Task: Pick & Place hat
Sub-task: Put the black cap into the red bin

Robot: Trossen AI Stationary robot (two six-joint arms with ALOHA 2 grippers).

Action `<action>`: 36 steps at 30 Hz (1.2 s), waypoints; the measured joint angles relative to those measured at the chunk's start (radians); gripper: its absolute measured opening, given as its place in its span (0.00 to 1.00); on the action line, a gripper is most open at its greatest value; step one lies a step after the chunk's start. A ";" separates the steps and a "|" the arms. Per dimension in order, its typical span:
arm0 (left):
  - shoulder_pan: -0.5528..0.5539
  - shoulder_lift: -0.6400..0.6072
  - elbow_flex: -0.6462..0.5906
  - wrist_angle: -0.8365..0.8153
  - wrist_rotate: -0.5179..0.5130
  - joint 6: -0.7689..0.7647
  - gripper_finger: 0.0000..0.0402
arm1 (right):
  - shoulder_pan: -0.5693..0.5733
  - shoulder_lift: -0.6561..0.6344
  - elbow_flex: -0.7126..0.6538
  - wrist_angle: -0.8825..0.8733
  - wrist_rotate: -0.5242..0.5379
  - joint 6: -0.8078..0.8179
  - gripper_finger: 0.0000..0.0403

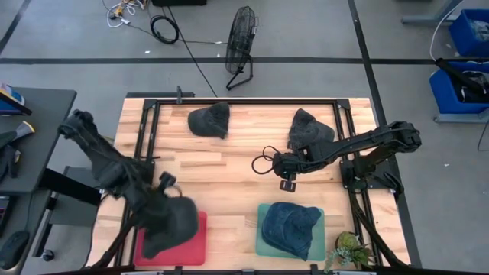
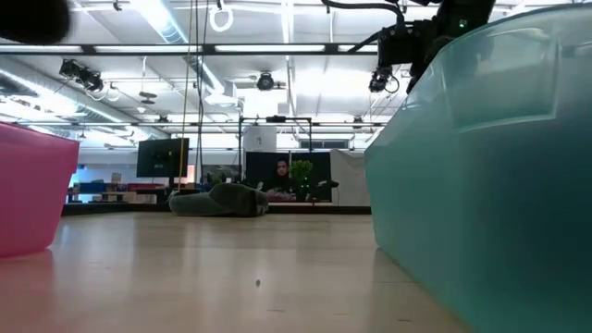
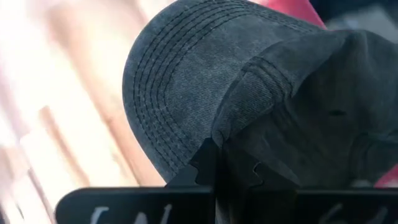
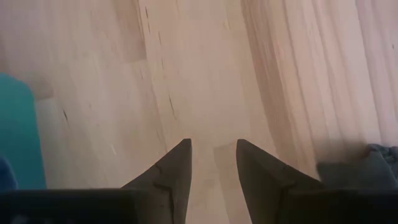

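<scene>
The dark grey cap's brim (image 3: 177, 87) sticks out past the red tray's edge, so my left gripper should move the cap further over the red tray's middle (image 1: 173, 240) before it opens.
My left gripper (image 1: 166, 200) is shut on a dark grey cap (image 1: 172, 221) over the red tray (image 1: 195, 248) at the table's near left. The left wrist view shows the cap's stitched brim (image 3: 168, 81) and crown (image 3: 323, 106). My right gripper (image 4: 213, 152) is open and hovers over bare wood (image 1: 286, 182) mid-table, touching nothing. A blue cap (image 1: 290, 225) lies in the teal tray (image 1: 263, 244). Two more dark caps lie on the far part of the table, one (image 1: 210, 120) at far centre and one (image 1: 309, 128) beside the right arm. My left gripper pinches the dark cap between its two fingers (image 3: 205, 165) at the crown's fabric beside the brim seam (image 3: 239, 134). It comes slanting from above. The cap hangs ahead of and below the fingers over the red tray; whether it touches the tray I cannot tell.
The low view shows the red tray's wall (image 2: 28, 185) at left and the teal tray's wall (image 2: 490, 166) at right, with open wood between them and a dark cap (image 2: 222, 199) far back. A small plant (image 1: 351, 248) stands at the near right corner. Black frame rails (image 1: 244, 99) edge the table.
</scene>
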 joint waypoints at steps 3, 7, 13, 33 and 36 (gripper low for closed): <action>-0.079 0.038 -0.012 0.008 0.002 0.021 0.02 | 0.000 0.000 0.000 0.000 0.000 0.000 0.32; -0.137 0.085 -0.102 0.059 -0.002 -0.033 0.03 | 0.000 0.000 0.000 0.001 0.000 0.000 0.32; -0.139 0.131 -0.317 0.269 -0.047 -0.065 0.03 | 0.000 0.000 0.000 0.002 0.000 0.000 0.32; -0.178 0.149 -0.282 0.462 -0.068 0.204 0.03 | 0.000 0.000 0.000 0.031 0.000 -0.004 0.32; -0.166 0.177 -0.282 0.462 -0.068 0.200 0.03 | 0.000 0.000 0.000 0.033 0.000 -0.018 0.32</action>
